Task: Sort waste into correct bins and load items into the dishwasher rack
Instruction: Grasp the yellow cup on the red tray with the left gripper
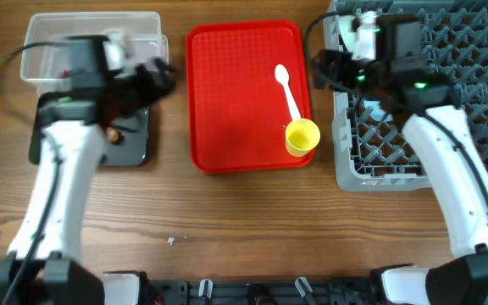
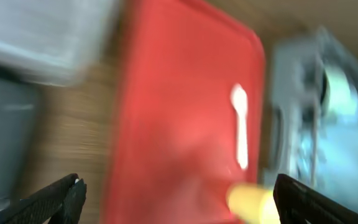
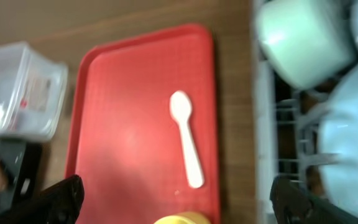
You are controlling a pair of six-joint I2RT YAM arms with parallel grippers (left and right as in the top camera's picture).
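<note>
I should take the cup's rim (image 1: pixel 287 131) with my left gripper, tip the cup and pass it to my right gripper for the grey rack, because the yellow cup stands with its opening up (image 1: pixel 302 136).
A white spoon (image 1: pixel 288 89) and a yellow cup (image 1: pixel 302 137) lie on the flat red tray (image 1: pixel 227 93). My left gripper (image 1: pixel 155 76) is open and empty, between the clear tub (image 1: pixel 91 38) and the red tray. Its blurred wrist view shows the spoon (image 2: pixel 241 134) and the cup (image 2: pixel 250 202) ahead of the open jaws (image 2: pixel 179 199). My right gripper (image 1: pixel 324 68) is open and empty at the grey rack's (image 1: pixel 447 93) left edge. Its wrist view shows the spoon (image 3: pixel 187 146), the cup (image 3: pixel 179 218), a teal bowl (image 3: pixel 300 40) and the pale-blue plate (image 3: pixel 353 143) in the rack.
The clear tub (image 3: pixel 17 93) holds a red-and-white wrapper (image 3: pixel 27 93). The black tray (image 1: pixel 134 144) lies in front of it under my left arm, with a small orange-brown piece (image 1: pixel 113 131) on it. A white crumb (image 1: pixel 171 241) lies on the wooden table near the front.
</note>
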